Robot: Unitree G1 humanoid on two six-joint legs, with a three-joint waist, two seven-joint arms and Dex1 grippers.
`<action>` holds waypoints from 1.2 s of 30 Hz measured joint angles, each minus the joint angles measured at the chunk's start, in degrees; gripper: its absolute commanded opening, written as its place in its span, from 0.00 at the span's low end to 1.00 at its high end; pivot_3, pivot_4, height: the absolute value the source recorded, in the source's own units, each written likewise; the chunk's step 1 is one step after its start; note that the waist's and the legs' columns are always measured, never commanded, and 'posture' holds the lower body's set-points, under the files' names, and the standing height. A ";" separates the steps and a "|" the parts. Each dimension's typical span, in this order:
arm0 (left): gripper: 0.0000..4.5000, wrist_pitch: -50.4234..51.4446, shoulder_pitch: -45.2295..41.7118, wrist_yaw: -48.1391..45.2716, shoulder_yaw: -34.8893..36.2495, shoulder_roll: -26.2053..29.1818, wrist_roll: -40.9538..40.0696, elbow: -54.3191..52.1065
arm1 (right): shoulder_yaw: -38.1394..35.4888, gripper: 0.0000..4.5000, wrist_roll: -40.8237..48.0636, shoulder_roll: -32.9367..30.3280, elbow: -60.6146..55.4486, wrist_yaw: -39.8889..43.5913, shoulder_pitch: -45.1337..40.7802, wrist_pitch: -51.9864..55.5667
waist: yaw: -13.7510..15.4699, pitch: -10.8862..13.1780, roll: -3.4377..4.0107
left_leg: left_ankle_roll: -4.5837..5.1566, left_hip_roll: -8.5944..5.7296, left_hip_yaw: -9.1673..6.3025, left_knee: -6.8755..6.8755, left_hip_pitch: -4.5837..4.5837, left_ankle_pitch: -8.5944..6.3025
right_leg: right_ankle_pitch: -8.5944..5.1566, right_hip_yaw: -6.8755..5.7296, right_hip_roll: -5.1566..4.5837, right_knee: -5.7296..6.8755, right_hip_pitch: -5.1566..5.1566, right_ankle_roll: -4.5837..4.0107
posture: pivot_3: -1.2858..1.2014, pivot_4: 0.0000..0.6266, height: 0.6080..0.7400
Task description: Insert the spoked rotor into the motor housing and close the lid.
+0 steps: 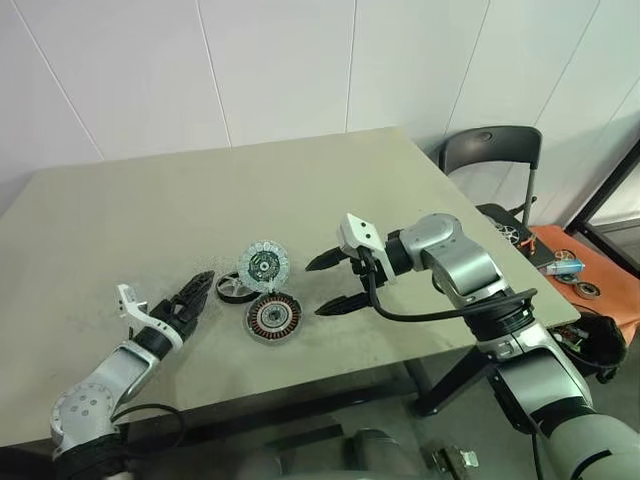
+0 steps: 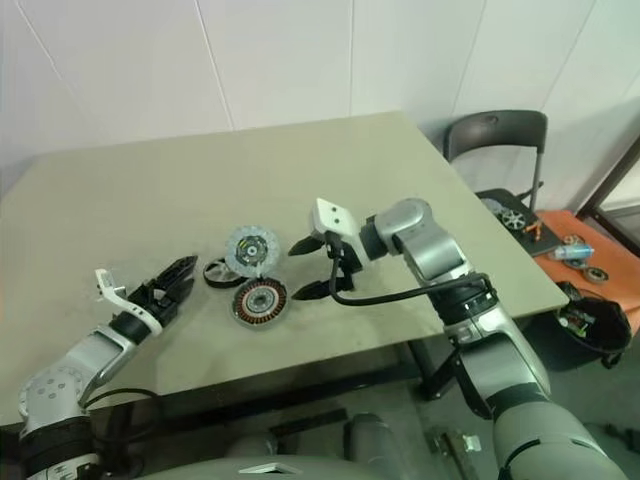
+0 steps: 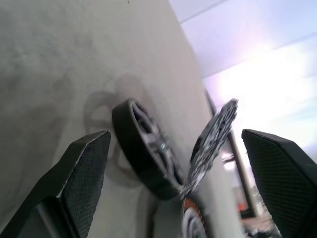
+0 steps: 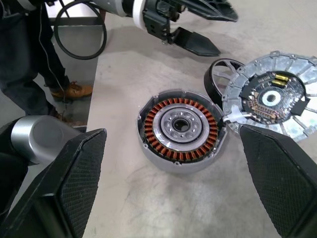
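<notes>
I expect the spoked rotor to cover the copper windings but let them peek through when I lower it into the motor housing, because wide gaps show between its spokes.
The motor housing, a shallow disc with copper windings, lies flat near the table's front edge. The lid stands tilted just behind it, segmented face up, its lower edge at the housing's rim. The spoked rotor, a black ring with silvery spokes, sits to the left, partly behind the lid. My left gripper is open, level with the table, pointing at the rotor from the left, just short of it. My right gripper is open and empty, right of the housing and lid.
The table's front edge runs close to the housing. A black chair stands at the back right. Beside it an orange surface holds small parts, with a black bin below. A person's legs stand by the table.
</notes>
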 measured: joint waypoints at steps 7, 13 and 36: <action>1.00 0.29 -1.28 1.85 -0.16 -2.17 -2.56 2.22 | 0.11 0.99 -0.07 -0.16 0.00 -0.05 0.00 -1.20 | 0.35 0.00 -0.01 | 0.00 -0.04 0.00 -0.01 0.01 0.00 | 0.00 0.03 -0.03 -0.06 0.04 0.01 | 0.52 0.00 1.00; 1.00 1.73 -1.67 4.37 -0.62 -2.68 -3.86 3.78 | 0.11 0.99 -0.06 -0.13 0.00 -0.16 0.00 -1.21 | 1.04 -0.01 -0.01 | 0.00 -0.05 -0.01 0.00 0.02 0.00 | 0.00 0.03 -0.02 -0.06 0.05 0.00 | 0.52 0.00 1.00; 0.88 6.09 -4.33 11.18 -0.59 -1.41 -6.95 6.69 | 0.10 1.00 -0.02 0.25 0.08 -2.20 -0.01 -2.03 | 1.11 -0.01 -0.01 | 0.00 -0.09 -0.02 0.00 0.05 0.00 | 0.00 0.04 -0.06 -0.09 0.11 0.00 | 0.52 0.00 1.00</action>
